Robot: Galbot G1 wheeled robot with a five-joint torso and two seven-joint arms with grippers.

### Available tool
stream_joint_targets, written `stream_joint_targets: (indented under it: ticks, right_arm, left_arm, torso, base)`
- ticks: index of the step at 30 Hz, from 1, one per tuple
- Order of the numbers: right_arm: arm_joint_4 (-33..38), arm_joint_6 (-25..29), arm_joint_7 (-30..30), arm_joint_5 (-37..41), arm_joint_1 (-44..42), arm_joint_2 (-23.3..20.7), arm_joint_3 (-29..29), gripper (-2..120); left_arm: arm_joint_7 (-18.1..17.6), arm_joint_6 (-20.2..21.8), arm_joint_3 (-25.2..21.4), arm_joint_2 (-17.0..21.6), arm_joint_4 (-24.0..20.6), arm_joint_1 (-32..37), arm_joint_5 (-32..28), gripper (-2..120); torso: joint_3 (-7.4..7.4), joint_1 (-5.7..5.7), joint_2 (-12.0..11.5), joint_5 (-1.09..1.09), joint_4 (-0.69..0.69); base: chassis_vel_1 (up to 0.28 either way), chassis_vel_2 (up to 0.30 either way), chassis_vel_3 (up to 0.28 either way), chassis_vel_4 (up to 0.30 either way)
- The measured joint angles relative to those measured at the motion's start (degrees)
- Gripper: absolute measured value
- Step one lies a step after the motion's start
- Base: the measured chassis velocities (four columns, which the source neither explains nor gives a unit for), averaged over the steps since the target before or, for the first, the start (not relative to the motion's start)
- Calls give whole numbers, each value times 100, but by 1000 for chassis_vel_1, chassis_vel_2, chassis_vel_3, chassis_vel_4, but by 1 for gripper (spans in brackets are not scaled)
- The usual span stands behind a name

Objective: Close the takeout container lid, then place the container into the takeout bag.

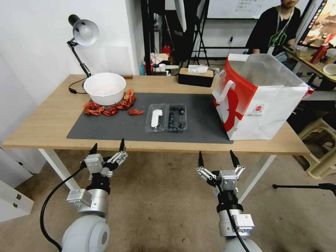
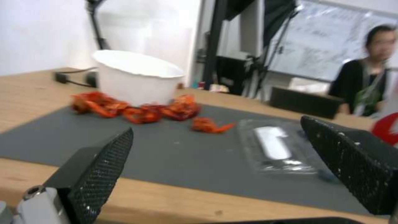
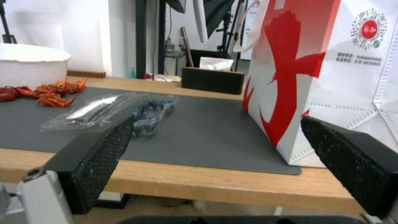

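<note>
I see the white sticker showing its plain back inside the open lid (image 1: 155, 119), so I should expect a hidden coloured print to face up when I close the lid.
The takeout container (image 1: 166, 117) lies flat and opened out in the middle of the grey mat, its blueberry half (image 1: 176, 117) on the right. Its lid (image 1: 155, 118), with the white sticker, lies open to the left; the lid (image 2: 273, 146) and the container (image 3: 124, 112) also show in the wrist views. The takeout bag (image 1: 259, 101) stands upright and open at the table's right end, and the bag (image 3: 323, 71) rises close in the right wrist view. My left gripper (image 1: 107, 147) and right gripper (image 1: 217, 158) hang open below the table's near edge, holding nothing.
A big white bowl (image 1: 104, 87) with several red crayfish (image 1: 111, 109) around it sits at the mat's back left. A desk lamp (image 1: 81, 38) stands behind it. A black tissue box (image 1: 196, 76) sits at the table's back edge. A person sits behind the bag.
</note>
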Motion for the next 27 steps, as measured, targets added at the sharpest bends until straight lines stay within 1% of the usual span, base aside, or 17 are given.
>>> stream_joint_targets:
  ticks: [2, 4, 5, 8, 9, 10, 12, 13, 15, 16, 17, 19, 20, 23, 24, 26, 27]
  right_arm:
    - [-37, 8, 0, 38, 25, -1, 4, 100]
    - [-88, 17, -1, 80, 55, 1, 9, 100]
    - [-88, 17, -1, 80, 55, 1, 9, 100]
    - [-158, 32, -1, 104, 95, 9, 29, 100]
    - [-158, 32, -1, 104, 95, 9, 29, 100]
    - [-169, 37, -1, 109, 95, 16, 51, 100]
    - [-184, 37, 0, 129, 94, 23, 94, 100]
    - [-184, 37, 0, 129, 94, 23, 94, 100]
    - [-207, 37, 1, 142, 96, 31, 140, 100]
    - [-220, 37, 2, 146, 96, 42, 159, 100]
    - [-220, 37, 2, 146, 96, 42, 159, 100]
    - [-239, 37, 3, 146, 81, 88, 182, 100]
    - [-239, 37, 3, 146, 81, 88, 182, 100]
    - [-287, 37, 5, 120, 54, 181, 194, 100]
    - [-287, 37, 5, 120, 54, 181, 194, 100]
    - [-304, 37, 9, 95, 41, 225, 203, 100]
    - [-304, 37, 9, 95, 41, 225, 203, 100]
  left_arm:
    - [-40, -119, 232, 303, 38, -105, -403, 100]
    - [-92, -134, 562, 635, 40, -307, -1193, 100]
    - [-92, -134, 562, 635, 40, -307, -1193, 100]
    - [-280, 48, 920, 918, 42, -719, -2272, 100]
    - [-280, 48, 920, 918, 42, -719, -2272, 100]
    - [-399, 160, 1046, 1005, 42, -883, -2736, 100]
    - [-691, 404, 1256, 1142, 36, -1208, -3670, 100]
    - [-691, 404, 1256, 1142, 36, -1208, -3670, 100]
    - [-1132, 680, 1452, 1215, 31, -1516, -4696, 100]
    - [-1397, 799, 1551, 1223, 48, -1701, -5202, 100]
    - [-1397, 799, 1551, 1223, 48, -1701, -5202, 100]
    - [-1768, 899, 1716, 1182, 172, -2120, -5948, 100]
    - [-1768, 899, 1716, 1182, 172, -2120, -5948, 100]
    - [-2368, 948, 1946, 1019, 450, -2811, -6800, 100]
    - [-2368, 948, 1946, 1019, 450, -2811, -6800, 100]
    - [-2635, 945, 2039, 894, 635, -3140, -7150, 100]
    - [-2635, 945, 2039, 894, 635, -3140, -7150, 100]
  torso:
    - [1, 0, 0, 0, -1]
    - [1, 0, 0, 0, -1]
    - [1, 0, 0, 0, -1]
    - [1, 0, 0, 2, 0]
    - [1, 0, 0, 2, 0]
    - [1, 0, 0, 0, -4]
    - [1, 0, 0, 1, -1]
    - [1, 0, 0, 1, -1]
    - [1, 0, 0, -1, -2]
    - [1, 0, 0, 1, 2]
    - [1, 0, 0, 1, 2]
    - [1, 0, 0, 2, -1]
    - [1, 0, 0, 2, -1]
    - [1, 1, 0, 3, -2]
    - [1, 1, 0, 3, -2]
    - [1, 0, 0, 1, -1]
    - [1, 0, 0, 1, -1]
  base:
    - [0, 0, 0, 0]
    - [0, 0, 0, 0]
    - [0, 0, 0, 0]
    - [0, 0, 0, 0]
    - [0, 0, 0, 0]
    - [0, 0, 0, 0]
    - [0, 0, 0, 0]
    - [0, 0, 0, 0]
    - [0, 0, 0, 0]
    - [0, 0, 0, 0]
    - [0, 0, 0, 0]
    - [0, 0, 0, 0]
    - [0, 0, 0, 0]
    - [0, 0, 0, 0]
    - [0, 0, 0, 0]
    - [0, 0, 0, 0]
    - [0, 0, 0, 0]
